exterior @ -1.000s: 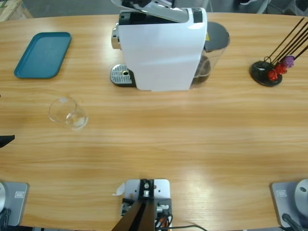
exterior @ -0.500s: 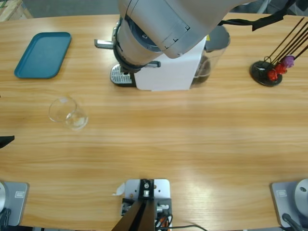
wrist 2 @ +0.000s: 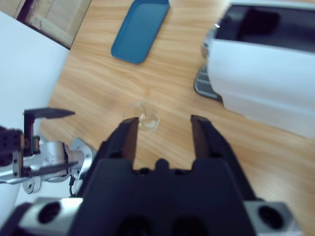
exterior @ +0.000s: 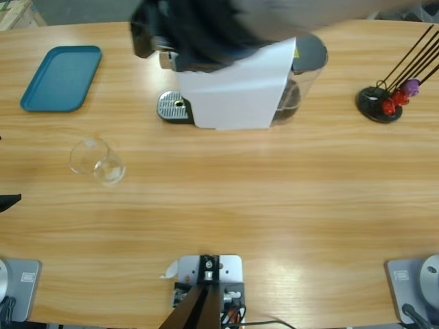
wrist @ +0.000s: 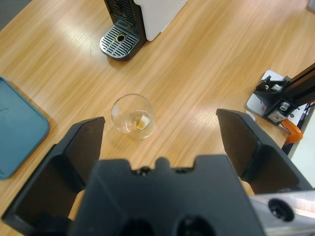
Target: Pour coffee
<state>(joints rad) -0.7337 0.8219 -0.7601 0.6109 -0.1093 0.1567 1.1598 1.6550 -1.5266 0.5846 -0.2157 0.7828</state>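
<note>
A white and yellow patch (wrist: 143, 122) can be seen inside the bottom ring, so the robot should expect it to move along when the robot carries the glass (wrist: 132, 115).
A small clear drinking glass (exterior: 96, 161) stands on the wooden table, left of centre, and holds a small pale piece. My left gripper (wrist: 160, 120) hangs high above the table with its jaws wide open, and the glass (wrist: 132, 115) sits well below and between them. My right gripper (wrist 2: 163, 119) is open too, high up, looking down at the glass (wrist 2: 145, 118) far beneath. In the high view a blurred dark part of my right arm (exterior: 185, 34) crosses the top of the white coffee machine (exterior: 236, 92).
The machine's round metal drip tray (exterior: 173, 106) sits at its left foot. A teal tray (exterior: 60, 77) lies at the back left. A black capsule stand (exterior: 381, 103) with red and purple capsules is at the back right. The left arm (wrist 2: 44, 152) shows beyond the table's edge.
The arm over the coffee machine has swung: a large silver wrist covered part of the machine half a second ago, now a blurred dark part crosses its top. The glass has not moved.
</note>
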